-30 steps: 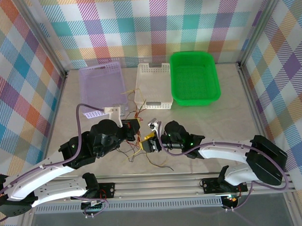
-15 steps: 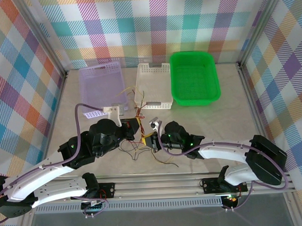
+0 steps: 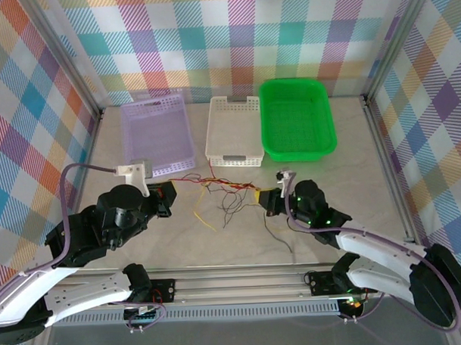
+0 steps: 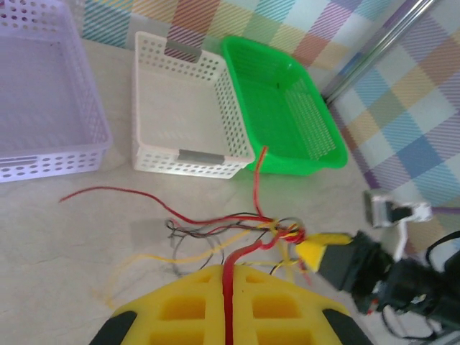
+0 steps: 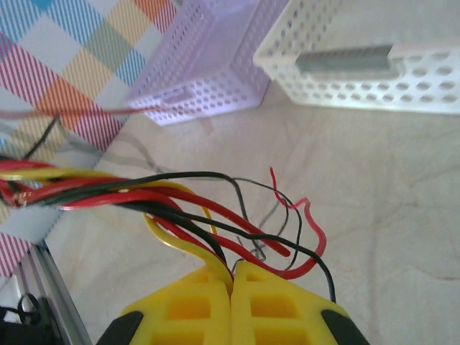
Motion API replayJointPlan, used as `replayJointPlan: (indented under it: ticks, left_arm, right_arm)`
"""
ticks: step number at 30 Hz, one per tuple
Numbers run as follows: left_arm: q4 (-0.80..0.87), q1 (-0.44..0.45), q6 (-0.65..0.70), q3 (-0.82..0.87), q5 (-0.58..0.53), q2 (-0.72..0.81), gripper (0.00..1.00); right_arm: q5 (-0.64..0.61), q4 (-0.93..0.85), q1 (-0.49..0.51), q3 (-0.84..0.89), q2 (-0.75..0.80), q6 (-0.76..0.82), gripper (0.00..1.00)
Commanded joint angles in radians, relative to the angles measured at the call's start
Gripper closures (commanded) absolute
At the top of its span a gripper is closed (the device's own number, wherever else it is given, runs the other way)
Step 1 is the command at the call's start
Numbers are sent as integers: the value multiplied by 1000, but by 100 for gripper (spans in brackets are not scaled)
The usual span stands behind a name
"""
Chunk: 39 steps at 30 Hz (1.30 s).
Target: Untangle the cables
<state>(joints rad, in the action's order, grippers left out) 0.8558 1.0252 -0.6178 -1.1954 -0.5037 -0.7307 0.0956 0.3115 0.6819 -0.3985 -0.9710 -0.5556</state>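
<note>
The red cable in my left gripper goes into the knot at my right gripper [image 4: 289,233]. I should pull my grippers apart first, and then lower that cable into the lilac basket [image 3: 159,137].
The cables [image 3: 220,190] are a bunch of thin red, yellow and black wires, stretched out low over the table between my two grippers. My left gripper [image 3: 168,200] is at their left end, and in the left wrist view its yellow fingers [image 4: 231,272] are shut on one red cable [image 4: 248,251] that runs to a knot [image 4: 289,231]. At the right end my right gripper [image 3: 266,199] is shut, and its jaws [image 5: 231,277] pinch yellow, red and black strands [image 5: 172,194]. Loose ends trail down onto the table.
Three empty baskets stand in a row at the back: lilac [image 3: 157,137], white [image 3: 234,159] and green [image 3: 300,156]. A yellow end [image 3: 204,221] and a black end [image 3: 282,239] lie on the table near the front rail.
The right gripper has shut on the bunch. Both grippers have pulled apart, the left to the left and the right to the right, drawing the tangle out into a line.
</note>
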Motion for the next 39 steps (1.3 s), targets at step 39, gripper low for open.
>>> replayJointPlan:
  ticks: [39]
  left_arm:
    - [255,-18,191,-485,-354,-105,100]
  right_arm:
    - [-87,-499,-433,40,27,-205,100]
